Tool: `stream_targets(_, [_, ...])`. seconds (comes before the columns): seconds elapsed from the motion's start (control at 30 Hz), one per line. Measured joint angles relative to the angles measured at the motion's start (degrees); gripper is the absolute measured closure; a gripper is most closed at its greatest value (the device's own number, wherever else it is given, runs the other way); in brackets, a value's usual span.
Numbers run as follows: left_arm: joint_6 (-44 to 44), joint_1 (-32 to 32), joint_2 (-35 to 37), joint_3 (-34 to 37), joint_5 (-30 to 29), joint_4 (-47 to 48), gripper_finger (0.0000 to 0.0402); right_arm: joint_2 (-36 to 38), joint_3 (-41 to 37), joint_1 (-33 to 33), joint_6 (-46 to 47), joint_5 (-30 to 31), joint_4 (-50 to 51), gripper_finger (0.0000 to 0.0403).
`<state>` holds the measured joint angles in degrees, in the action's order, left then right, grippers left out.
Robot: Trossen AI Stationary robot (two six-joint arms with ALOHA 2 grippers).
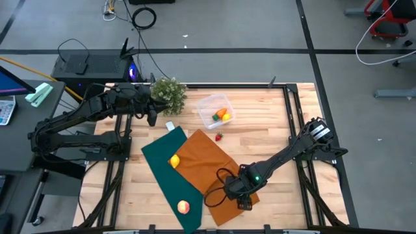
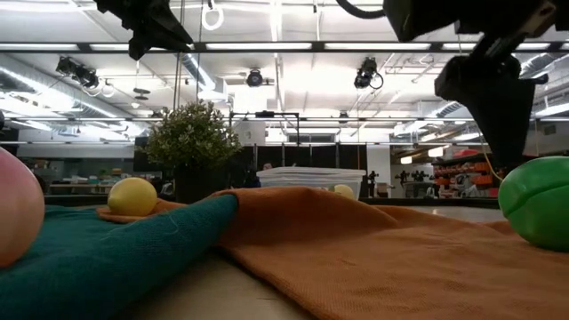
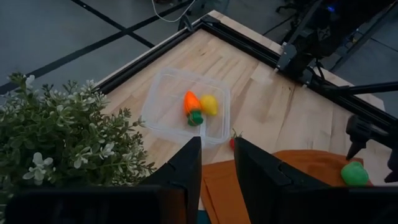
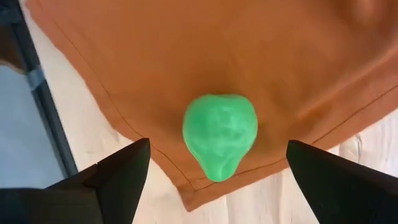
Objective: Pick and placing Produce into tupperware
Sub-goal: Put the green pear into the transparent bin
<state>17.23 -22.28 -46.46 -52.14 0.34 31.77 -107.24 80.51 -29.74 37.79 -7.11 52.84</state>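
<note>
The green toy is clear of its neighbours and centred under my right gripper's open fingers. I should go down next until the fingers are on either side of its wide middle, then close them.
The clear tupperware stands on the far part of the table and holds an orange toy and a yellow one. A small red toy lies on the wood beside it. A yellow toy and a green toy rest on the orange cloth, and a peach-coloured one on the green cloth. My right gripper hangs open above the green toy, a finger on either side, apart from it. My left gripper is open and empty, up beside the potted plant.
The bushy potted plant stands left of the tupperware, close to my left gripper. The two cloths overlap in the table's middle and near part. The green toy lies near the orange cloth's right corner, close to the table's near edge. Bare wood shows to the right.
</note>
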Motion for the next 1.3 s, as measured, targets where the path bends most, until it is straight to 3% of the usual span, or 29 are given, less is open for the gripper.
stream_targets(0.27, [-0.06, 0.00, 0.00, 0.00, 0.00, -0.03, 0.0298, 0.00, -2.12, -0.19, 1.20, 1.52, -4.04, 0.0075])
stream_targets(1.3, [0.03, 0.00, 0.00, 0.00, -0.06, -0.24, 0.0298, -0.18, -9.22, -0.41, 4.18, 1.04, -11.24, 0.0076])
